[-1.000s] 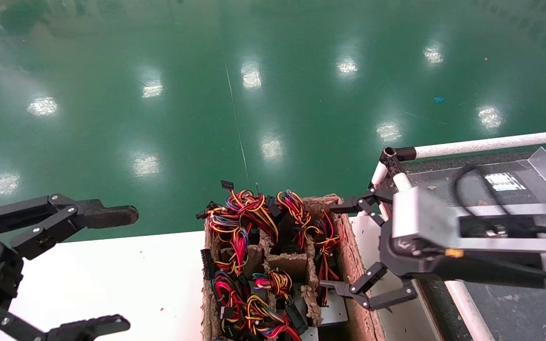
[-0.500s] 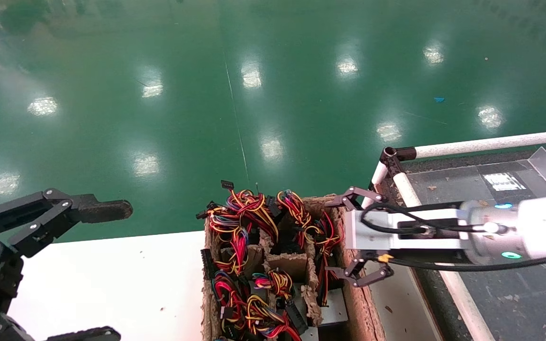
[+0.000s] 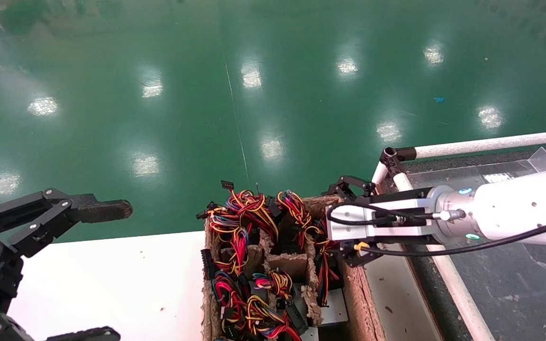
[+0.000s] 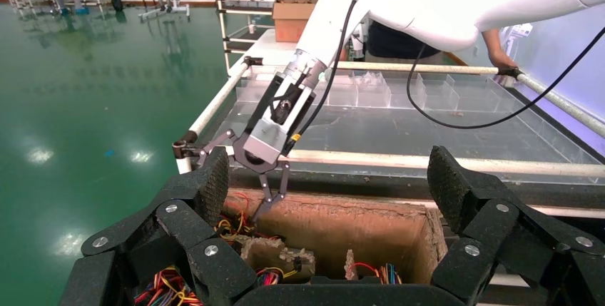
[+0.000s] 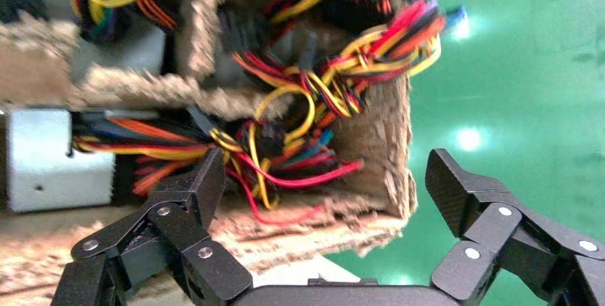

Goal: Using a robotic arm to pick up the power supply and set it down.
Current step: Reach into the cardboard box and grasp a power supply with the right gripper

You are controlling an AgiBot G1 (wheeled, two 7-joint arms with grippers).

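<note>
My right gripper needs to move over the wires (image 5: 292,179) and pinch them before it lifts the power supply, because its fingers are straddling the crate's corner side (image 5: 397,190).
Several power supplies stand in a brown cardboard divided crate (image 3: 354,284), each with red, yellow and black wires (image 3: 235,222). One grey power supply (image 3: 335,309) shows in the near right cell, and in the right wrist view as the power supply (image 5: 50,163). The white and silver robotic arm (image 3: 510,213) reaches in from the right. Its right gripper (image 3: 339,221) is open at the crate's far right corner. In the wrist view this right gripper (image 5: 332,192) straddles the crate wall (image 5: 342,213), one finger among the wires (image 5: 285,135), the other over the floor. It holds nothing.
My all-black left gripper (image 3: 102,272) hangs open over the white table (image 3: 112,279) at the left. A pipe-framed rack (image 3: 481,142) with a dark tray and clear dividers stands right of the crate. Green floor lies beyond. A person's hand (image 4: 503,60) rests on the rack's far rail.
The right arm has swung left and down from beside the crate to its far right corner, the wrist turning over. The left gripper has barely shifted.
</note>
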